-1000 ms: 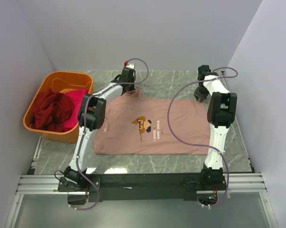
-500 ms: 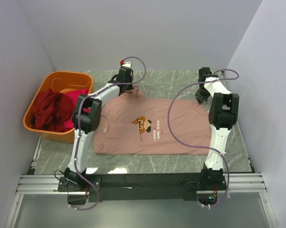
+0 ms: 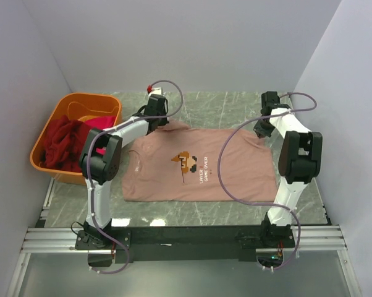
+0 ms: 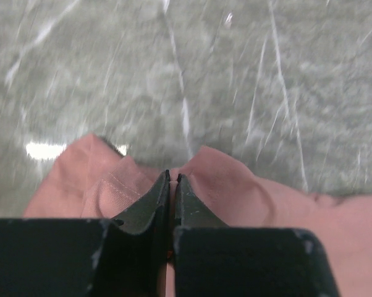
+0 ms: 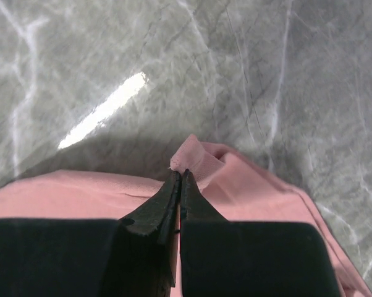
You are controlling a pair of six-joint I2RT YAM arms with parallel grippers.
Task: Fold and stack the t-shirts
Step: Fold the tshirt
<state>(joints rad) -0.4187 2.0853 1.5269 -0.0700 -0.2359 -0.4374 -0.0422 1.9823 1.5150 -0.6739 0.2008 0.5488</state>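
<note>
My left gripper should keep folding the t-shirt's far edge (image 3: 212, 129), pinched by both grippers, toward its near edge until cloth covers the figure (image 3: 185, 163): the t-shirt's body lies flat.
A dusty pink t-shirt (image 3: 198, 167) with a pixel-art figure print lies spread on the grey marble table. My left gripper (image 3: 156, 121) is shut on its far left edge; in the left wrist view the cloth (image 4: 223, 179) bunches round the closed gripper (image 4: 172, 176). My right gripper (image 3: 260, 129) is shut on the shirt's far right corner; in the right wrist view a pinched tip of pink cloth (image 5: 195, 158) sticks up past the gripper (image 5: 180, 173). Dark red (image 3: 65, 142) and magenta (image 3: 99, 125) t-shirts lie heaped in the orange tub.
The orange plastic tub (image 3: 105, 102) stands at the far left of the table. White walls close in the table on the left, back and right. A metal rail (image 3: 186, 238) holding both arm bases runs along the near edge.
Both grippers have moved outward with the shirt's far edge: the left one to the left, the right one slightly right. The shirt's far edge is pulled wider and flatter.
</note>
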